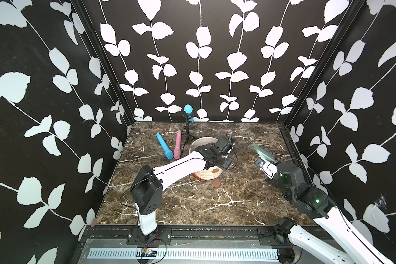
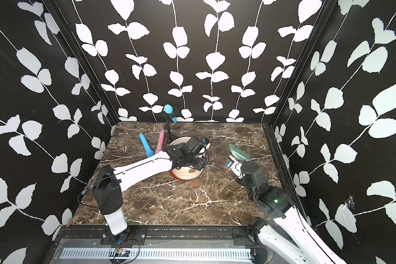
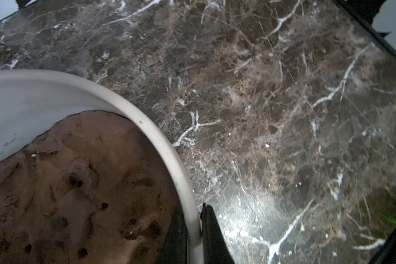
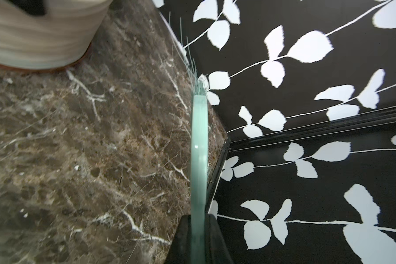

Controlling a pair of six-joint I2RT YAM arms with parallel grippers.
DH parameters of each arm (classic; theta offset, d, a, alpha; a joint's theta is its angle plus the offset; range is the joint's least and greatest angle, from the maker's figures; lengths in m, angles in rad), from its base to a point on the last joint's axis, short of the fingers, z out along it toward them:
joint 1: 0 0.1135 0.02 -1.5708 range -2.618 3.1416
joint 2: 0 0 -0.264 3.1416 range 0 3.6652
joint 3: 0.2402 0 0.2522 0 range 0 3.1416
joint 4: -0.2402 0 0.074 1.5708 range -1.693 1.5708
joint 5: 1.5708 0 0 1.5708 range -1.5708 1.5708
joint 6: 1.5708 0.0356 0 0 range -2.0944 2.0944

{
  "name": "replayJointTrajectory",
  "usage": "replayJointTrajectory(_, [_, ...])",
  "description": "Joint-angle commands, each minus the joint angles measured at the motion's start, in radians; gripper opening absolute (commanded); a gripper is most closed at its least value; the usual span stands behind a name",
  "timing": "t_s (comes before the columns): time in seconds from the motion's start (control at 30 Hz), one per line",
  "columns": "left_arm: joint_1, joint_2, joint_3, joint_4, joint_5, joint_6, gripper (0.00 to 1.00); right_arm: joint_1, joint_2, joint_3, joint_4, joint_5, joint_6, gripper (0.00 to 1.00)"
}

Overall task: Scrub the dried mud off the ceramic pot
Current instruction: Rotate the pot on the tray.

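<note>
Next, I move my left gripper away from the pot's rim before my right gripper brings the brush to the pot's near side (image 1: 210,172), because my left gripper's arm reaches across the ceramic pot (image 1: 203,141).
The ceramic pot (image 1: 205,174) (image 2: 185,174), cream and ribbed on an orange saucer, stands mid-table, partly under my left arm. One blob of dried mud (image 1: 215,170) (image 2: 191,170) sticks to its near side. Another blob (image 1: 216,182) lies on the table just in front. My left gripper (image 3: 194,220) is shut on the pot's rim (image 3: 160,146), one finger inside and one outside. Lumpy brown soil (image 3: 78,194) fills the pot. My right gripper (image 4: 198,220) (image 1: 261,162) is shut on the handle of a pale green brush (image 1: 262,152) (image 4: 199,148), held in the air right of the pot (image 4: 44,34).
A blue microphone (image 1: 164,146) and a pink one (image 1: 177,145) lie left of the pot. A small tripod (image 1: 188,130) holding another blue microphone (image 1: 188,110) stands behind it. A brown blob (image 1: 93,222) sits at the table's front left corner. Patterned walls close three sides.
</note>
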Motion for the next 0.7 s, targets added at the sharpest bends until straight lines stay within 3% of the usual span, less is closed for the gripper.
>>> replayJointTrajectory(0.0, [0.002, 0.004, 0.002, 0.111, -0.134, -0.163, 0.0, -0.006, -0.027, -0.005, -0.086, -0.144, 0.0, 0.0])
replayJointTrajectory(0.13, [0.003, 0.06, 0.064, 0.112, -0.198, -0.232, 0.0, -0.006, -0.003, -0.011, -0.153, -0.393, -0.021, 0.0])
replayJointTrajectory(0.3, [0.008, 0.103, 0.146, 0.1, -0.119, -0.307, 0.04, -0.006, 0.026, -0.04, -0.145, -0.733, -0.135, 0.0])
replayJointTrajectory(0.37, [0.012, 0.1, 0.165, 0.088, -0.069, -0.332, 0.12, -0.006, 0.047, -0.075, -0.086, -0.766, -0.189, 0.0])
replayJointTrajectory(0.43, [0.017, 0.083, 0.185, 0.073, -0.013, -0.33, 0.2, -0.007, 0.082, -0.073, -0.027, -0.719, -0.222, 0.0])
replayJointTrajectory(0.57, [0.018, 0.002, 0.194, 0.031, 0.0, -0.299, 0.44, -0.058, 0.144, -0.02, 0.027, -0.672, -0.284, 0.0])
replayJointTrajectory(0.67, [0.019, -0.09, 0.19, -0.017, 0.022, -0.246, 0.52, -0.113, 0.16, -0.004, 0.093, -0.72, -0.344, 0.0])
